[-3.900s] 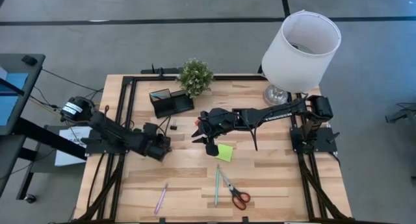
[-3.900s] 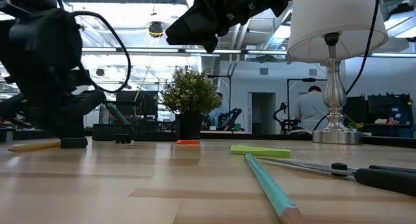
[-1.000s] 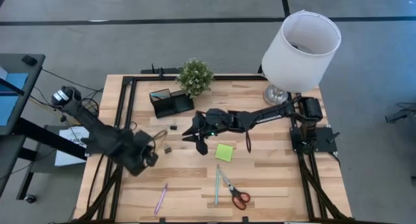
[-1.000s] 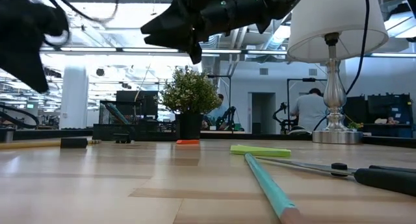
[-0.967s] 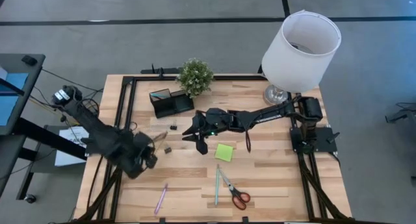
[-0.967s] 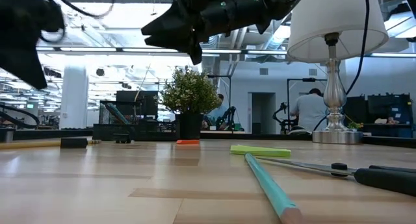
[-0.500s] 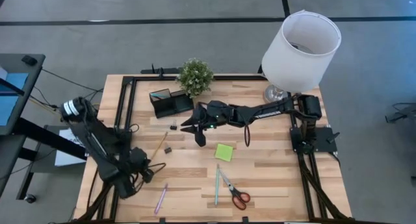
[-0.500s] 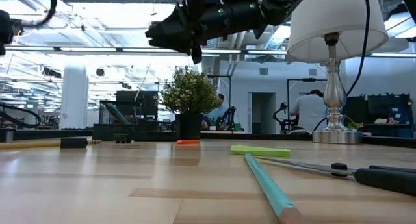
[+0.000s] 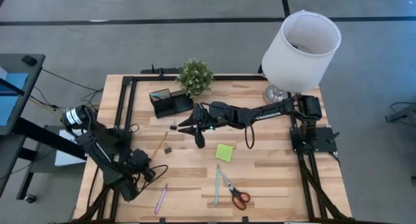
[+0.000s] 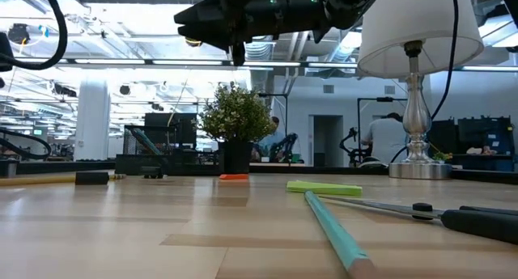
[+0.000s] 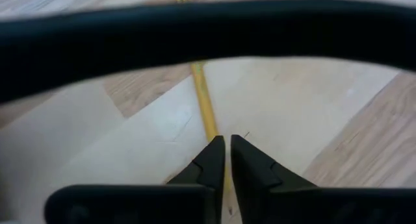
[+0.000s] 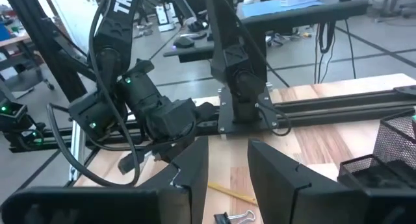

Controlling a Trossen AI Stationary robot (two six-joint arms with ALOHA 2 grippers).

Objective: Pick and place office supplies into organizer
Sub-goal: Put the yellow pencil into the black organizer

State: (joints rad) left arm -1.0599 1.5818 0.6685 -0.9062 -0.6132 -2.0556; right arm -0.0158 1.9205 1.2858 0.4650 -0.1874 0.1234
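The pencil is lying flat under the left gripper's shut fingertips, so the left gripper should open, bring its fingers down around the pencil's body (image 11: 207, 107) and close before it lifts.
The black mesh organizer (image 9: 170, 102) stands at the far middle, beside a potted plant (image 9: 195, 76). A yellow pencil (image 9: 159, 144) and a black binder clip (image 9: 167, 150) lie flat left of centre. A lime sticky-note pad (image 9: 225, 152), teal pen (image 9: 216, 184), red-handled scissors (image 9: 235, 193) and pink pen (image 9: 160, 198) lie nearer. My left gripper (image 11: 226, 145) is shut, low at the near left, with the pencil (image 11: 201, 97) running away from its tips. My right gripper (image 12: 227, 160) hangs open and empty in the air just near of the organizer. My left gripper's shut fingertips (image 11: 214, 152) stand over the pencil's near end (image 11: 209, 130), slanting down at it. The fingers hide that spot, so I cannot tell whether they touch the pencil. It lies flat on the table.
A big lamp (image 9: 300, 49) stands at the far right corner. A small red piece (image 10: 234, 177) lies on the wood in front of the plant, and a tiny black piece (image 9: 173, 127) lies near the organizer. Black rails edge the table's left, right and far sides.
My left arm has swung toward the table's near edge and risen slightly, with the gripper rolling as it went. My right gripper has drifted slightly toward the organizer and tipped up closer to level. Nothing on the table has moved.
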